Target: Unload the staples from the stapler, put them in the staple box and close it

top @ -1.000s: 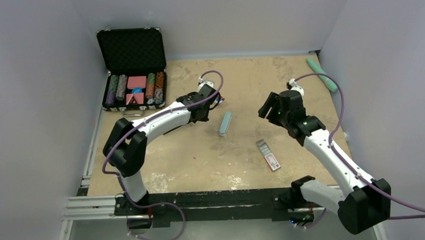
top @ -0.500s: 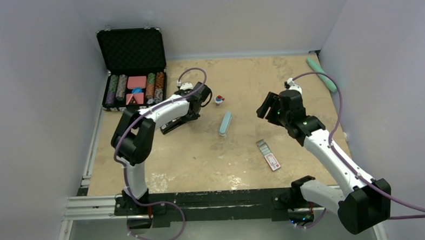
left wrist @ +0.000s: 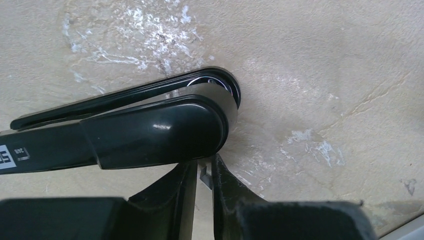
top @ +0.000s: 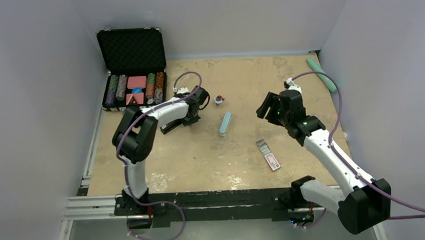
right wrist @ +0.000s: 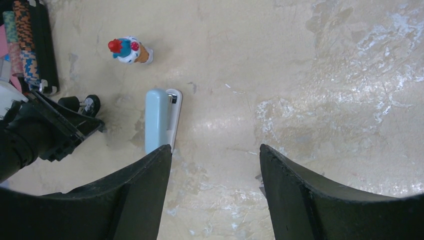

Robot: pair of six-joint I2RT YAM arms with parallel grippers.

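The staples (left wrist: pixel 205 176) are tilted between my left gripper's fingers, so it should lay them down beside the black stapler and grip them squarely before taking them away.
The black stapler (top: pixel 171 126) lies on the table at left centre; in the left wrist view the stapler (left wrist: pixel 150 130) shows a silvery inside between its hinged halves. My left gripper (top: pixel 188 119) sits at its rounded end. Seen from that wrist, the left gripper (left wrist: pixel 204 167) has its fingers drawn close together. My right gripper (top: pixel 265 106) hovers over mid-table, apart from the stapler. In its own view the right gripper (right wrist: pixel 215 150) is open, with bare table between the fingers.
A pale blue-grey bar (top: pixel 225 124) lies between the arms, with a small red-topped toy figure (top: pixel 218 100) just behind it. A red, white and grey pack (top: pixel 268 154) lies front right. An open poker-chip case (top: pixel 133 69) stands back left, a teal stick (top: pixel 322 73) back right.
My left gripper swung left from beside the toy figure to the stapler's end, uncovering the stapler, and its fingers narrowed. The right arm stayed still.
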